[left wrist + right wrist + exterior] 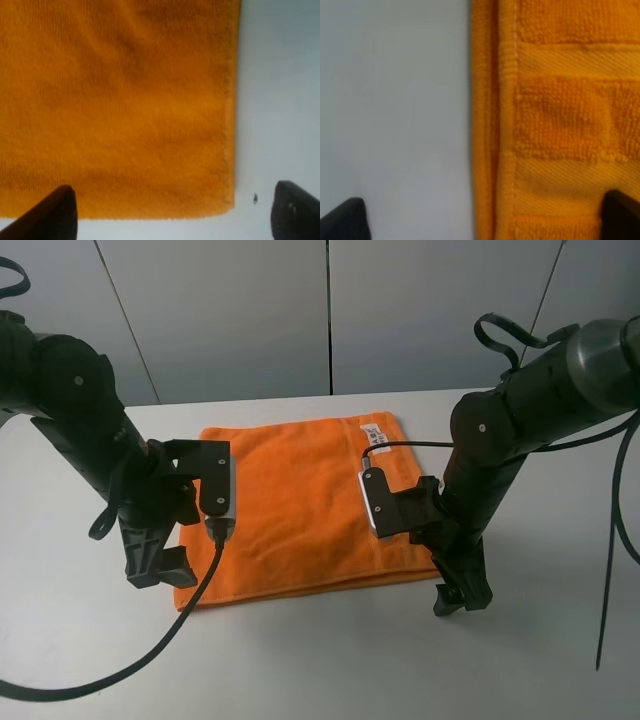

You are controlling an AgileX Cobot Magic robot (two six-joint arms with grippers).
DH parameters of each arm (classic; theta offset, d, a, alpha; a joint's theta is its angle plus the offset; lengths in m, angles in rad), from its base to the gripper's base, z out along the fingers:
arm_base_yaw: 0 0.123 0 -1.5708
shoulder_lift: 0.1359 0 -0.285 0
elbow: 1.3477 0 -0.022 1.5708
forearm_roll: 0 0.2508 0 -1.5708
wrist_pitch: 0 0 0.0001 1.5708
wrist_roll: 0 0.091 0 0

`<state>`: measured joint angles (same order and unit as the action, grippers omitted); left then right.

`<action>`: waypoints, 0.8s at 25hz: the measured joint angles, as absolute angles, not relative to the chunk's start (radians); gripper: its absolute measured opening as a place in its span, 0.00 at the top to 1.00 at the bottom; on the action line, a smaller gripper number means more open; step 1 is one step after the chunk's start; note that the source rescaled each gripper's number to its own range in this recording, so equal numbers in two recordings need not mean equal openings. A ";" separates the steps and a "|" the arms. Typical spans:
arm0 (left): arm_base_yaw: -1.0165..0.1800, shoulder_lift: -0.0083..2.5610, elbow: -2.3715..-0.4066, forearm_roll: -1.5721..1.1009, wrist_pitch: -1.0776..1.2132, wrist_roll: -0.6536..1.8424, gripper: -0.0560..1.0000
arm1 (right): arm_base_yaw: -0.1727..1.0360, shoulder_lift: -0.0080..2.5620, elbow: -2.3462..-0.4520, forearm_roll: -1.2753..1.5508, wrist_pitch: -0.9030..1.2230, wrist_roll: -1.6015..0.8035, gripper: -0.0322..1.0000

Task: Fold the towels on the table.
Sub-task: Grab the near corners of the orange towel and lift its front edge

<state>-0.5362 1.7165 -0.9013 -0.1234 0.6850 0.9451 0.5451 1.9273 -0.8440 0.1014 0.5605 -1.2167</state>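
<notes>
The fingers of my left gripper are past the orange towel's near corner (180,606), so next my left gripper moves inward, puts its fingers on either side of the towel's near edge (232,599) and closes there.
The orange towel (300,510) lies flat in the middle of the white table (330,665), its white label (378,433) at the far right corner. My left gripper (160,575) is open and points down at the towel's near left corner. In the left wrist view the towel (125,100) ends in a corner between my left gripper's (175,220) spread fingers (55,215). My right gripper (460,600) is open at the near right corner. In the right wrist view it (482,225) straddles the towel (555,125) edge with the woven band; the edge shows two layers.
Grey wall panels (230,310) stand behind the table's far edge. A black cable (130,665) loops over the table at the front left, and another (610,570) hangs at the right. Bare tabletop surrounds the towel.
</notes>
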 joint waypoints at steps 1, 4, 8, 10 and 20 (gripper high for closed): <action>-0.553 1.717 -0.901 -0.117 0.681 0.928 0.00 | 0.545 1.927 -0.844 0.101 0.560 -1.217 0.00; -0.598 1.717 -0.901 -0.105 0.672 0.901 0.00 | 0.545 1.927 -0.844 0.101 0.558 -1.217 0.00; -0.608 1.717 -0.901 -0.081 0.639 0.835 0.00 | 0.545 1.927 -0.844 0.101 0.556 -1.217 0.00; -0.608 1.717 -0.901 -0.047 0.631 0.790 0.00 | 0.545 1.927 -0.844 0.101 0.556 -1.217 0.00; -0.608 1.722 -0.778 -0.024 0.577 0.761 0.00 | 0.545 1.927 -0.844 0.101 0.556 -1.214 0.00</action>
<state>-0.6075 1.7220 -0.7776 -0.0244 0.5771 0.7611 0.5451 1.9273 -0.8440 0.1014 0.5556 -1.2144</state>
